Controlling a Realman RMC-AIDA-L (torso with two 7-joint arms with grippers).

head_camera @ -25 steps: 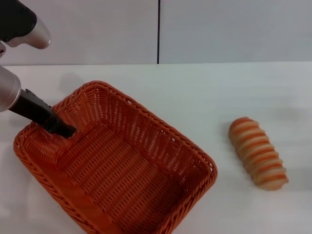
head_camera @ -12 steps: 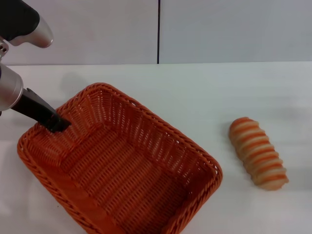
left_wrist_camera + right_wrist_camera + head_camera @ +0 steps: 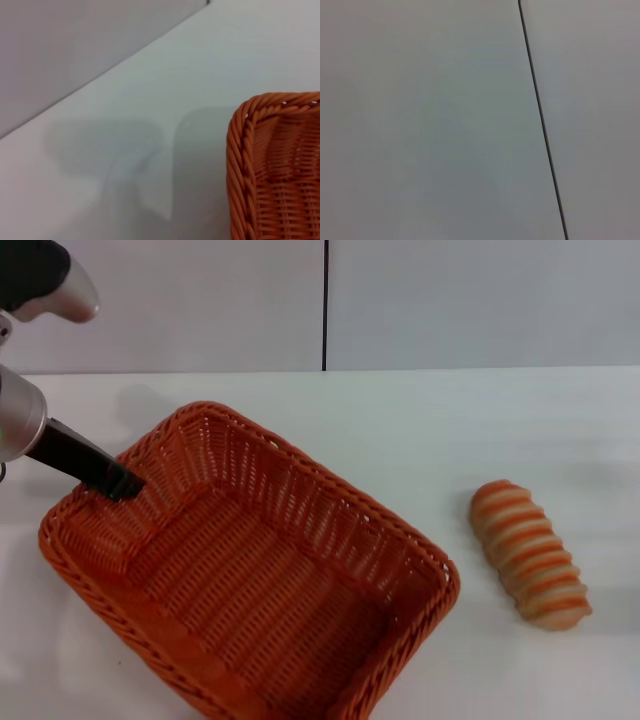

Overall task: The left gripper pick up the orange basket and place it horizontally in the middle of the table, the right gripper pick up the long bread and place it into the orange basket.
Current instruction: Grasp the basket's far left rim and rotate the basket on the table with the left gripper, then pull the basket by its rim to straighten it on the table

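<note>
I should use my left gripper to turn the orange basket [image 3: 255, 575] square by the basket's rim, because it is slanted to the wall. My right gripper should take the long bread [image 3: 530, 555] only after that.
The orange basket [image 3: 250, 585] sits diagonally at the left-centre of the white table [image 3: 450, 430], empty, with its near corner cut off by the head view's edge. My left gripper [image 3: 124, 483], black fingers on a silver wrist, reaches in from the left and is shut on the basket's far-left rim. The left wrist view shows only that corner of the basket [image 3: 270, 165] over the table. The long bread [image 3: 530, 555], tan with orange-brown stripes, lies on the table to the right, apart from the basket. My right gripper is out of view.
A grey wall with a dark vertical seam [image 3: 325, 305] stands behind the table's far edge. The right wrist view shows only that wall and its seam [image 3: 540, 120]. Bare tabletop lies between basket and bread.
My left gripper has drawn back toward the far left along the rim, and the basket has shifted slightly right and away with it. The bread has not moved.
</note>
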